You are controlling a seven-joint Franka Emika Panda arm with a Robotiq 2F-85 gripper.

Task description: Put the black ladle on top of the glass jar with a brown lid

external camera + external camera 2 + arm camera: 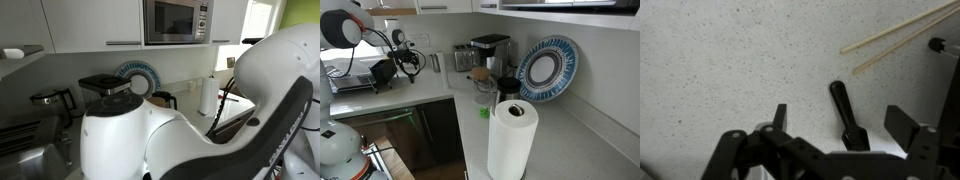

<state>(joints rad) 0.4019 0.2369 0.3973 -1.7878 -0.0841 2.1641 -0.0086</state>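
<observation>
The black ladle's handle [842, 102] lies at an angle across the gap of my open gripper. Next, I turn my gripper to line up with the handle [845, 113] before I go down and close around it.
The black ladle [843, 108] lies flat on the speckled white counter in the wrist view, with its handle and part of its wider end showing. My gripper [840, 128] is open just above it, one finger on each side of the handle and neither touching it. The ladle's wider end shows just in front of the gripper body. The glass jar with a brown lid [480, 79] stands on the counter in front of the black coffee machine [490, 50], far from my gripper [406, 62], which hangs over the counter's left part.
Two thin wooden sticks [898, 36] lie near the ladle. A tall white paper roll [510, 138], a blue plate [547, 68], a black mug [508, 89] and a small green object [483, 112] are near the jar. A dish rack [355, 80] is by the arm. The white arm [200, 130] blocks much of an exterior view.
</observation>
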